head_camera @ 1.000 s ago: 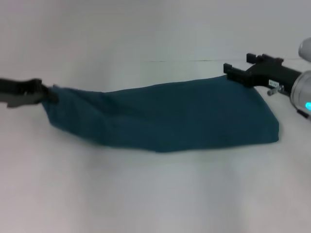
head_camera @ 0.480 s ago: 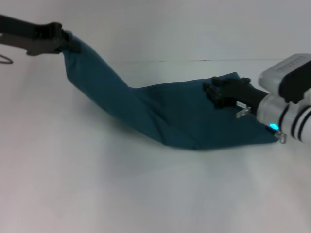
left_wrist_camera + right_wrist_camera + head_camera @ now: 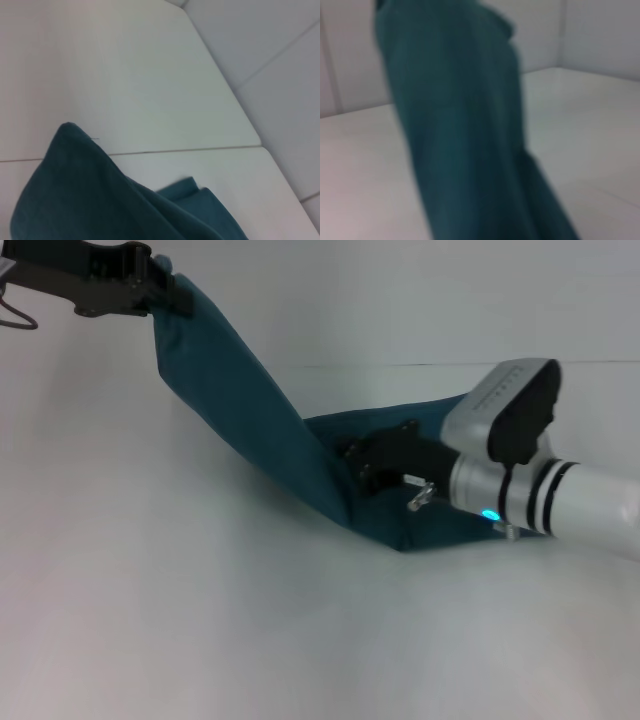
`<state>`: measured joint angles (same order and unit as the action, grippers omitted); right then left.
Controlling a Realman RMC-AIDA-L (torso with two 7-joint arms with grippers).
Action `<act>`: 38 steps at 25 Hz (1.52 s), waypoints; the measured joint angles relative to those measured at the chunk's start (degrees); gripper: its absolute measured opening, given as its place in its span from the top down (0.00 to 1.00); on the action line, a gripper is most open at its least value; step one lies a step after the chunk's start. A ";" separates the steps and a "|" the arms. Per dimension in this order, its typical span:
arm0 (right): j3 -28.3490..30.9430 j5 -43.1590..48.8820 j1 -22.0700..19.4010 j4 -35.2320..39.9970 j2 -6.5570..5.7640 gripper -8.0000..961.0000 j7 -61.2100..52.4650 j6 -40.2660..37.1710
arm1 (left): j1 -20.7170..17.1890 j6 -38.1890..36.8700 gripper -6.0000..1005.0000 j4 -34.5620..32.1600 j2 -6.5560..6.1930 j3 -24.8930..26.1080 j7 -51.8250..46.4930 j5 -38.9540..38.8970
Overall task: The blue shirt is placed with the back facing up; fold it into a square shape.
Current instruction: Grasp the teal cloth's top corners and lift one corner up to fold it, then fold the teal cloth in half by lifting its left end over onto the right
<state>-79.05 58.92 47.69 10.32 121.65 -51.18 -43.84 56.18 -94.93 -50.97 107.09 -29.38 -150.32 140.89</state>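
Observation:
I should move my right gripper back first, because it lies across the blue shirt's flat part. My left gripper will then bring the shirt's raised end over and put it down there.
The blue shirt runs as a taut band from high at the far left down to the white table, where the rest lies in a flat heap. My left gripper is raised in the air, shut on the shirt's upper end. My right gripper moves through the air above the middle of the shirt, its arm reaching in from the right and hiding the shirt's right part. The left wrist view shows the blue shirt hanging below, and the blue shirt rises as a steep band in the right wrist view.
A seam line crosses the table behind the shirt. My right arm's white forearm lies low over the table at the right. Bare table surface spreads in front and to the left.
My left gripper has lifted the shirt's end up and slightly to the right. My right gripper has moved left from the shirt's far right corner onto its middle.

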 joint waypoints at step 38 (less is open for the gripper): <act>14.38 -4.51 -27.39 22.15 -10.95 0.99 -19.44 -10.88 | 11.02 3.70 0.95 4.35 3.76 -12.79 2.44 -1.12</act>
<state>-64.67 54.42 20.30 32.47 110.71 -70.61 -54.72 67.20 -91.23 -46.62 110.85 -42.17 -147.88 139.77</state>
